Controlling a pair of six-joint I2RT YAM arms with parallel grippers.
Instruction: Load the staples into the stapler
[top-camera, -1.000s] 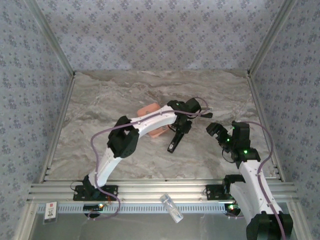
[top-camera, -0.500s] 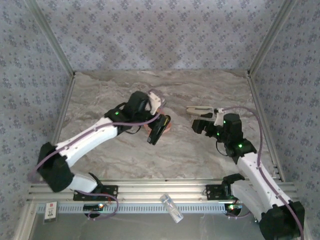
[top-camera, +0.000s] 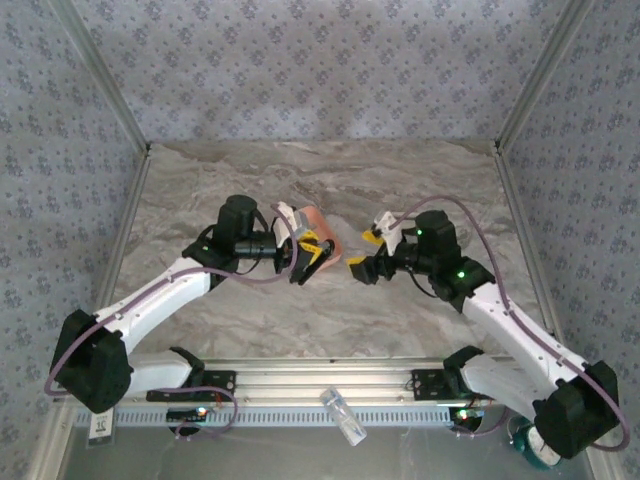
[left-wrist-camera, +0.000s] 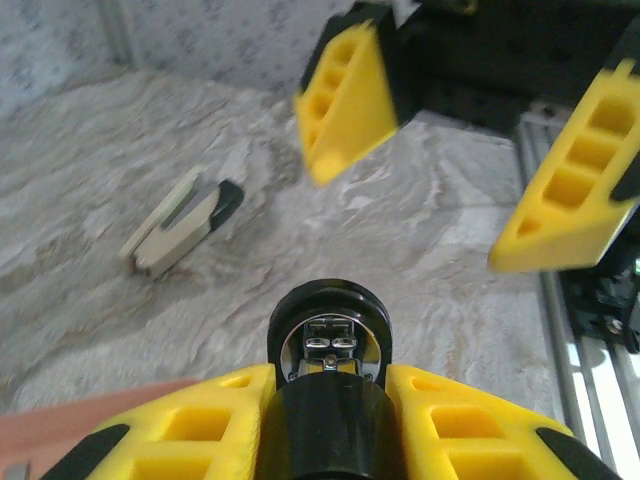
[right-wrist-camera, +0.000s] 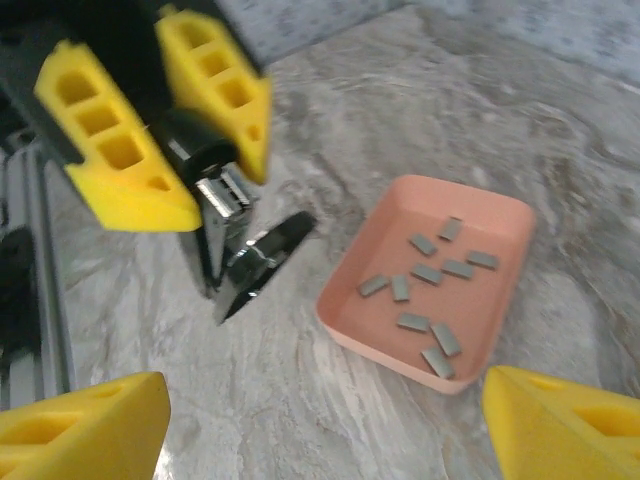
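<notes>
The stapler takes up all of my left gripper (right-wrist-camera: 208, 160) next to the tray of staples, so my right gripper should take the stapler over and free my left gripper before loading.
My left gripper (top-camera: 308, 252) (left-wrist-camera: 328, 392) is shut on the black stapler (left-wrist-camera: 328, 325) (right-wrist-camera: 243, 250), held above the table. In the right wrist view the stapler hangs open, its chrome magazine showing. Several small grey staples (right-wrist-camera: 428, 272) lie in the salmon tray (right-wrist-camera: 350, 300) (top-camera: 318, 218), just right of the stapler in that view. My right gripper (top-camera: 365, 255) (right-wrist-camera: 330, 425) faces the left one from a short way off. It is open with nothing between its yellow fingers (left-wrist-camera: 345, 95), and hovers near the tray's front edge.
A beige and black object (left-wrist-camera: 180, 222) lies flat on the marble table (top-camera: 240, 190) beyond the right gripper. An aluminium rail (top-camera: 320, 380) runs along the near edge, and patterned walls close in the other sides.
The left arm has swung back and turned the stapler to face right. The right gripper has come left and up to face it beside the tray.
</notes>
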